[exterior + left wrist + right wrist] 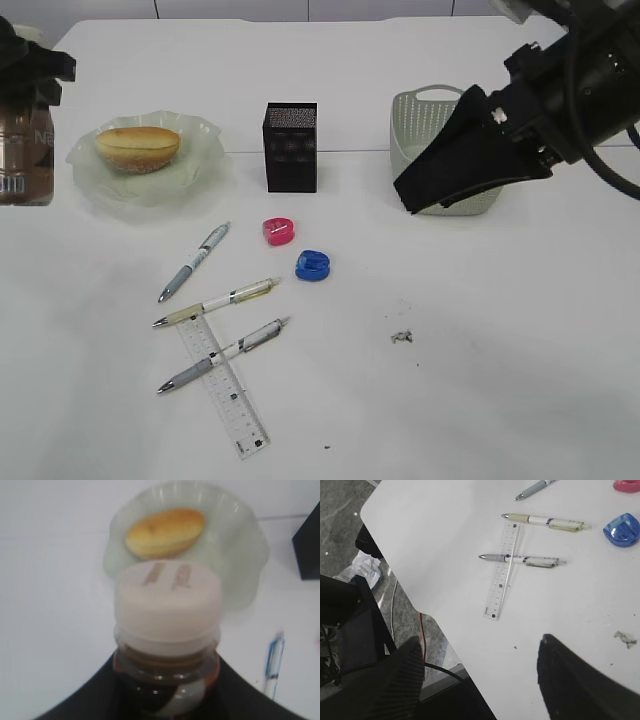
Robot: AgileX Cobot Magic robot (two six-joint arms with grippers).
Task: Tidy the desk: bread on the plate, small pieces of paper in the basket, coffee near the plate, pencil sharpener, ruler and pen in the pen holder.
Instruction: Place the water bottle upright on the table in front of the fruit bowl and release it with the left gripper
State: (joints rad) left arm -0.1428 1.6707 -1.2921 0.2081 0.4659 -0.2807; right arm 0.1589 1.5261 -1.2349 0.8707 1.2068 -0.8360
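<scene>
The coffee bottle [25,165] is hanging high and its cap is tipped toward the plate, so my left gripper should make the bottle level and lower it onto the desk before the plate [121,254].
My left gripper [28,70] is shut on the coffee bottle [169,605], a brown bottle with a pale cap, just left of the plate [150,185]. The bread [137,148] lies on that pale green plate. A pink pencil sharpener [279,232] and a blue one [312,265] lie mid-table. Three pens [193,262] and the clear ruler [225,385] lie front left; one pen rests across the ruler. A small piece of paper [402,336] lies front right. My right gripper [450,175] hangs open and empty in front of the basket [415,120].
The black pen holder [290,147] stands between plate and basket. In the right wrist view the ruler [502,575], the blue sharpener [622,529] and the paper scrap [625,638] show, with the table's edge [420,605] and floor clutter to the left.
</scene>
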